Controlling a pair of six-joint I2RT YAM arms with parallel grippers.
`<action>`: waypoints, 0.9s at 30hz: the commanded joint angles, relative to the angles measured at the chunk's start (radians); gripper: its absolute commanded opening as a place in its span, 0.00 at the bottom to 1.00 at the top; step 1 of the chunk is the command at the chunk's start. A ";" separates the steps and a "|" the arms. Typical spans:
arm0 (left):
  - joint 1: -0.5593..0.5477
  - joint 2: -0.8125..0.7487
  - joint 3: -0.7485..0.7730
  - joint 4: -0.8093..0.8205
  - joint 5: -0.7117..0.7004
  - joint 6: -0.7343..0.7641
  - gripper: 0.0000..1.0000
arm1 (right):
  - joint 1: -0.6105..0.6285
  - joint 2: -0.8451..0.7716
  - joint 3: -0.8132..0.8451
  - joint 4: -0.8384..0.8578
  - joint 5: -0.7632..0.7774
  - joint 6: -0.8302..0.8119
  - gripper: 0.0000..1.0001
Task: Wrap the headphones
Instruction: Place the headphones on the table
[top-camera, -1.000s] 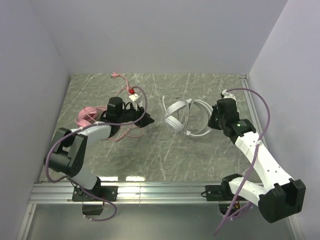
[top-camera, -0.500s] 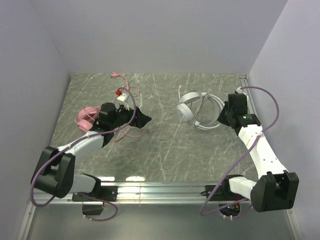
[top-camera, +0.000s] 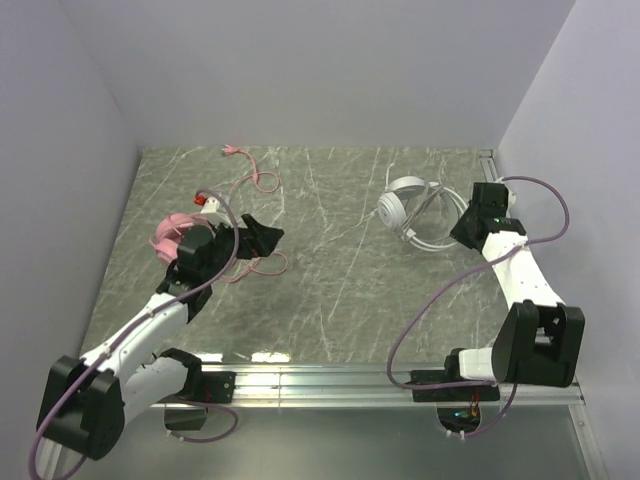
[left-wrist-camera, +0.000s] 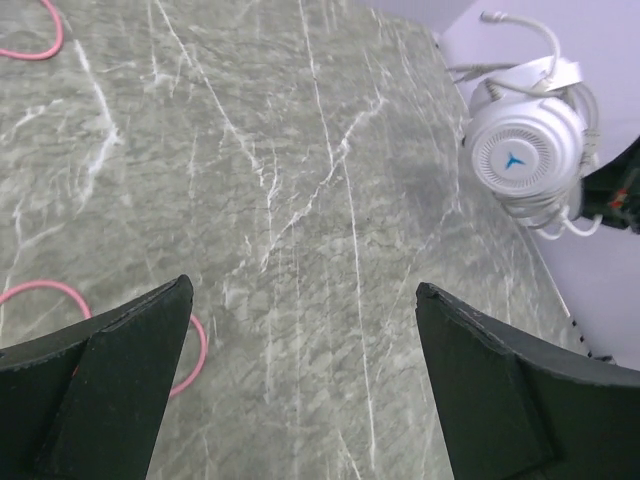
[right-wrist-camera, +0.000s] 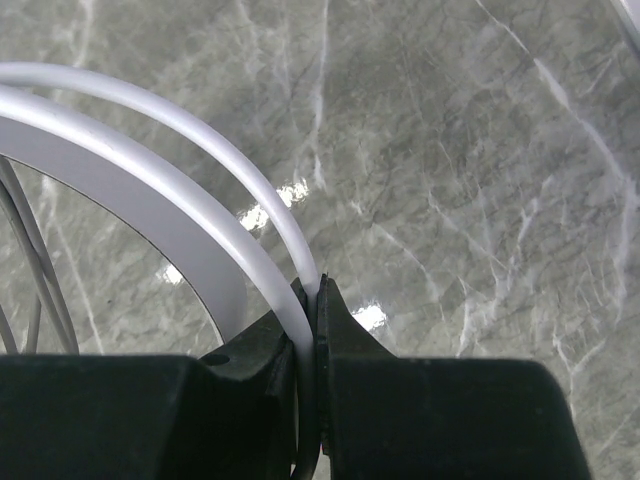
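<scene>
My right gripper is lowering the white headphones, with white cord wrapped round the ear cup (left-wrist-camera: 528, 152). It should keep lowering them onto the clear marble (top-camera: 431, 222) and let go of the headband there.
The pink headphones (top-camera: 172, 231) lie at the left of the table, half hidden behind my left arm. Their pink cord (top-camera: 262, 266) loops beside them and trails off to the back left. My left gripper (top-camera: 262, 235) hovers just right of them, open and holding nothing. In the left wrist view this gripper (left-wrist-camera: 303, 290) frames bare table, with a pink cord loop (left-wrist-camera: 192, 352) by the left finger. The white headphones (top-camera: 405, 206) sit at the far right. My right gripper (top-camera: 460, 228) is shut on their thin white headband (right-wrist-camera: 150, 180), which is pinched at the jaw tips (right-wrist-camera: 315, 290).
A grey marble-patterned table (top-camera: 330, 290) is walled on three sides, with a metal rail (top-camera: 320, 378) along the near edge. The white headphones hang from my right gripper near the right wall. More pink cord (left-wrist-camera: 30, 48) curls at the far left.
The left gripper opened wide and drew back a little to the left, still close to the pink cord. The right gripper carried the white headphones through the air toward the far right.
</scene>
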 joint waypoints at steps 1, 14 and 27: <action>0.002 -0.077 -0.052 0.006 -0.084 -0.082 0.99 | -0.014 0.032 0.078 0.111 -0.006 0.046 0.00; 0.002 -0.277 -0.181 -0.034 -0.313 -0.260 0.99 | -0.108 0.230 0.119 0.170 0.006 0.088 0.00; 0.002 -0.286 -0.185 -0.059 -0.315 -0.257 0.99 | -0.143 0.362 0.128 0.210 0.070 0.122 0.00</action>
